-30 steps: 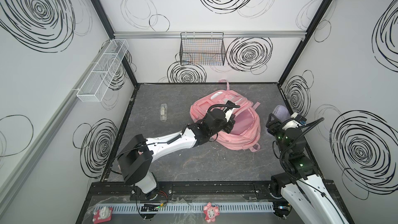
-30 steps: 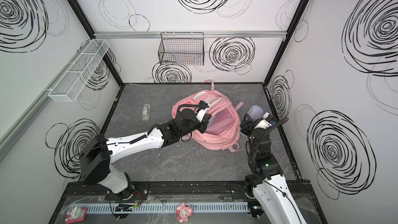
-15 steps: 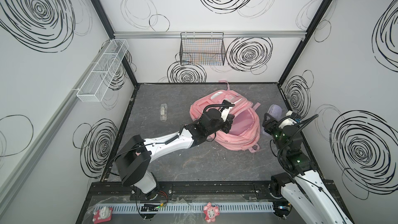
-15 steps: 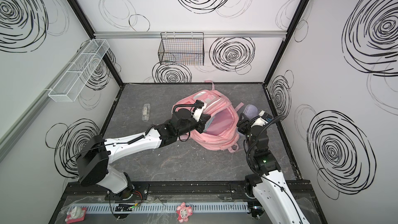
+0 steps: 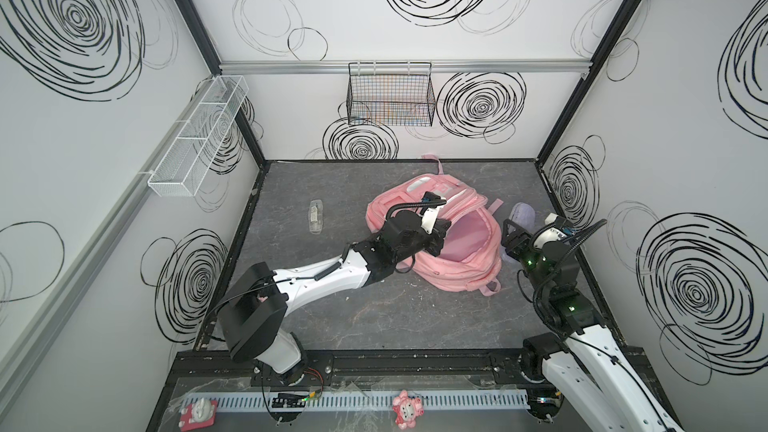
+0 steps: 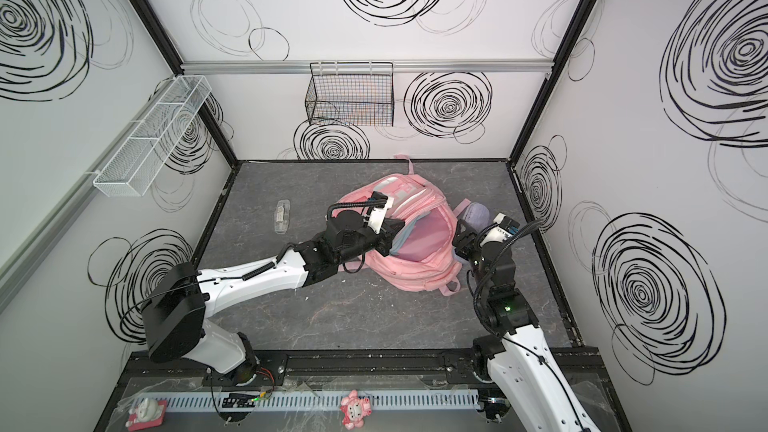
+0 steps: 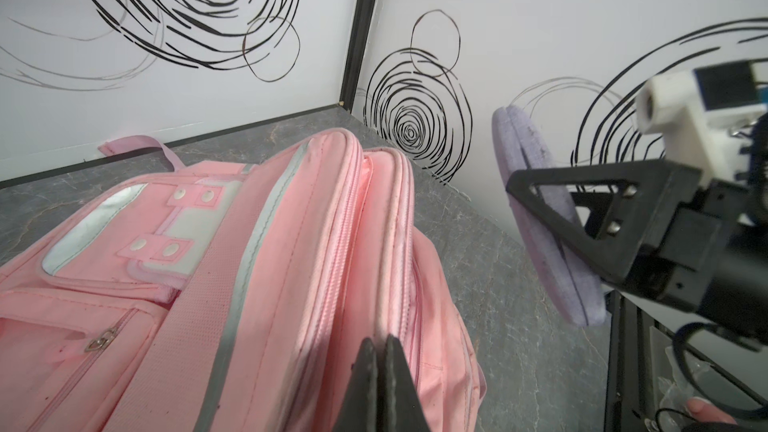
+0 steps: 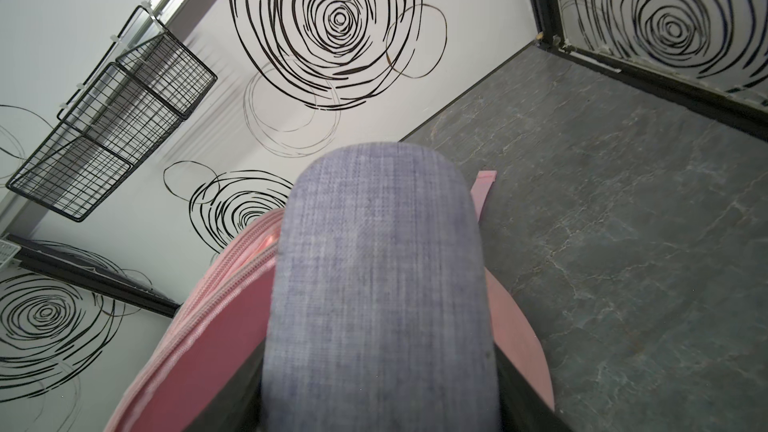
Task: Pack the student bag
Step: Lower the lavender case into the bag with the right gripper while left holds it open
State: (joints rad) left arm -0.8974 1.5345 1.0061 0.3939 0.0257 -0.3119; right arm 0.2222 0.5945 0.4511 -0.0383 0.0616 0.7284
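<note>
My right gripper keeps moving inside until the case lies within, as my left gripper holds up the student bag's rim and the bag's main compartment point(image 5: 467, 237) gapes toward the lavender case point(image 5: 523, 214).
The pink student bag point(image 5: 465, 272) point(image 6: 419, 276) lies on the grey floor with its main compartment gaping open. My left gripper point(image 5: 438, 230) point(image 6: 390, 234) point(image 7: 379, 342) is shut on the rim of that opening, beside the zip lines, and holds it up. My right gripper point(image 5: 514, 229) point(image 6: 465, 238) point(image 8: 380, 409) is shut on a lavender fabric case point(image 5: 523, 213) point(image 6: 478, 214) point(image 7: 540, 218) point(image 8: 374, 284). It holds the case just right of the bag point(image 8: 199, 351), above the open compartment's edge. The case hides most of its fingers.
A small clear plastic item point(image 5: 316, 218) point(image 6: 281, 218) lies on the floor left of the bag. A black wire basket point(image 5: 390, 97) hangs on the back wall and a white mesh shelf point(image 5: 199, 139) on the left wall. A pink toy point(image 5: 409, 407) sits on the front rail.
My right gripper has carried the lavender case leftward, closer to the bag's opening. The left gripper has shifted slightly while keeping its hold on the rim.
</note>
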